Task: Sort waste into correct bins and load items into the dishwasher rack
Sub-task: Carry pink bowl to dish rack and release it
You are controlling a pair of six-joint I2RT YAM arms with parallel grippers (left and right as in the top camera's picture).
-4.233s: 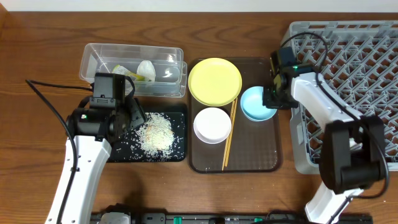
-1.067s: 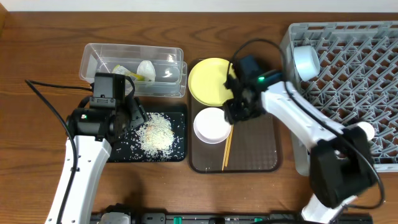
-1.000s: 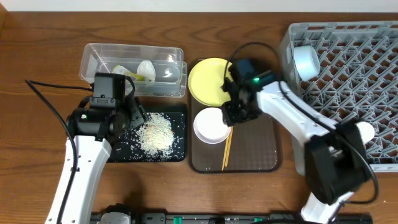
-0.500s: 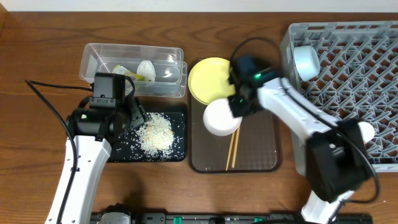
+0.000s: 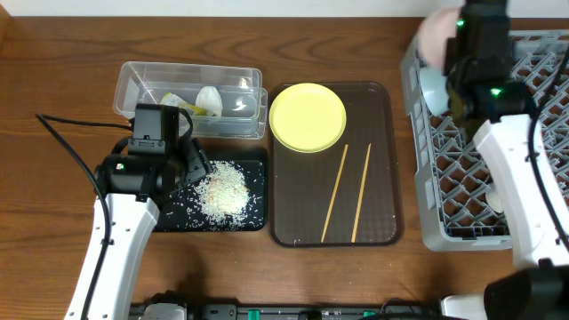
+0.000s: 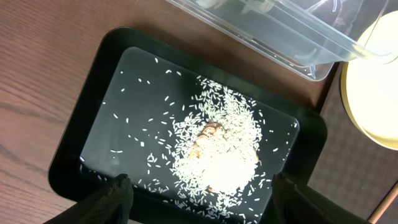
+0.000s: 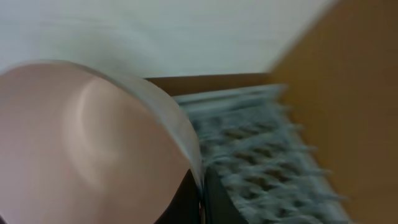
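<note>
My right gripper should now carry the pink bowl [image 5: 435,40], which hangs high above the light blue bowl, until it leans at the rack's pegs [image 5: 532,67] beyond. Those pegs are free.
My right gripper [image 5: 450,46] is shut on the rim of the pink bowl [image 5: 433,34] and holds it high over the far left corner of the grey dishwasher rack [image 5: 533,116]. In the right wrist view the jaws [image 7: 202,198] pinch the bowl's [image 7: 93,143] edge above the blurred rack [image 7: 261,155]. The light blue bowl [image 5: 432,89] leans in the rack. The yellow plate [image 5: 307,117] and two chopsticks [image 5: 335,191] lie on the brown tray [image 5: 387,160]. My left gripper [image 6: 199,205] is open and empty over the black tray [image 6: 87,112] with rice [image 6: 224,155].
The clear tub [image 5: 142,84] behind the black tray [image 5: 258,218] holds the green-and-yellow wrapper [image 5: 182,102] and crumpled white paper [image 5: 209,98]. The tub [image 6: 280,31] and the plate's edge [image 6: 379,81] also show in the left wrist view. Bare wood lies along the table's front.
My right gripper has lifted the pink bowl off the brown tray and carried it up and right to the rack. The chopsticks now lie apart. The left arm has not moved.
</note>
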